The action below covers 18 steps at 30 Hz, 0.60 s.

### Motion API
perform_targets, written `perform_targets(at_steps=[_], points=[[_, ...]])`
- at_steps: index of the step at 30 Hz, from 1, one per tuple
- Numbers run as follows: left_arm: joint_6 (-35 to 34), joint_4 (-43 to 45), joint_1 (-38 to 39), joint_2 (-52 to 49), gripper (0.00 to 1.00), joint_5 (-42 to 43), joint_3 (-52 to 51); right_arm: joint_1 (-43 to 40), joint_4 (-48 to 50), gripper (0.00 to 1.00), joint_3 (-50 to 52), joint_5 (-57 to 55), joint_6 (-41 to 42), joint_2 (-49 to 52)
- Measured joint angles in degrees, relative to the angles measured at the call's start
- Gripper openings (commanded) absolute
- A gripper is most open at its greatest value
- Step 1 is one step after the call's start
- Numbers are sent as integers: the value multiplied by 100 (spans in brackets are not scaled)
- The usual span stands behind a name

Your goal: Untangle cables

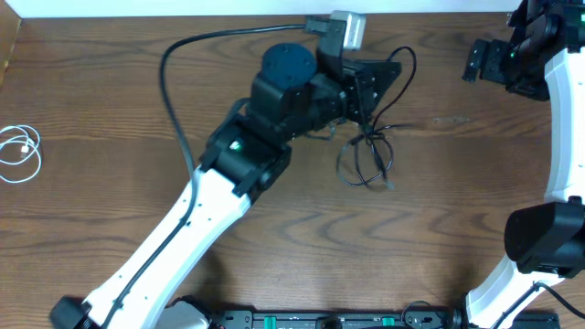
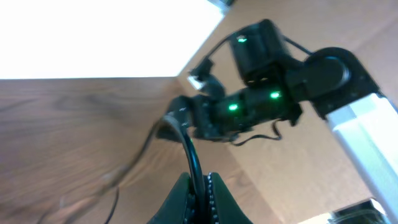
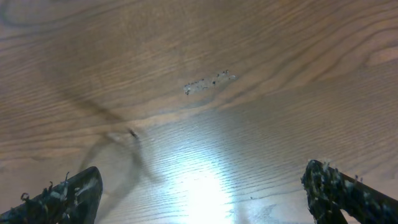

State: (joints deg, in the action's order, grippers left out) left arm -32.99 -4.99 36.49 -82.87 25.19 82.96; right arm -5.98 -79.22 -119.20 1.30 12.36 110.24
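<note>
My left gripper has the black cables looped together point(image 1: 371, 146) under it. Next, I should lift the heap of cables and move it to the left so that the other cable comes loose and drops onto the table.
A bunch of thin black cables point(image 1: 367, 157) hangs in loose loops above the wooden table just right of centre. One strand rises from it to my left gripper point(image 1: 373, 84), which hovers above the bunch. In the left wrist view the left gripper point(image 2: 200, 190) is shut on that black cable point(image 2: 189, 152), which runs up from between the jaws. A white cable point(image 1: 20, 153) lies coiled at the table's far left edge. My right gripper point(image 1: 473, 60) hangs at the far right. Seen from its own wrist, the right gripper point(image 3: 202, 198) is open over bare wood, holding nothing.
A thick black wire point(image 1: 178, 64) arcs from the left arm across the back left of the table. The right arm point(image 2: 267, 93) with green lights faces the left wrist camera. The right arm's base point(image 1: 544, 238) stands at the near right.
</note>
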Motion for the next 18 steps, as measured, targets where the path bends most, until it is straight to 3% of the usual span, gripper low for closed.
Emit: perform_targets(at_steps=[4, 6, 14, 18], points=[[39, -1154, 11, 107, 8, -916, 50, 0, 0, 99, 0, 0, 0, 0], [42, -1325, 11, -13, 7, -1300, 48, 0, -2, 99, 0, 0, 0, 0], [44, 378, 11, 9, 7, -1220, -22, 0, 2, 99, 0, 0, 0, 0], [55, 540, 11, 533, 7, -1091, -22, 0, 0, 99, 0, 0, 0, 0]])
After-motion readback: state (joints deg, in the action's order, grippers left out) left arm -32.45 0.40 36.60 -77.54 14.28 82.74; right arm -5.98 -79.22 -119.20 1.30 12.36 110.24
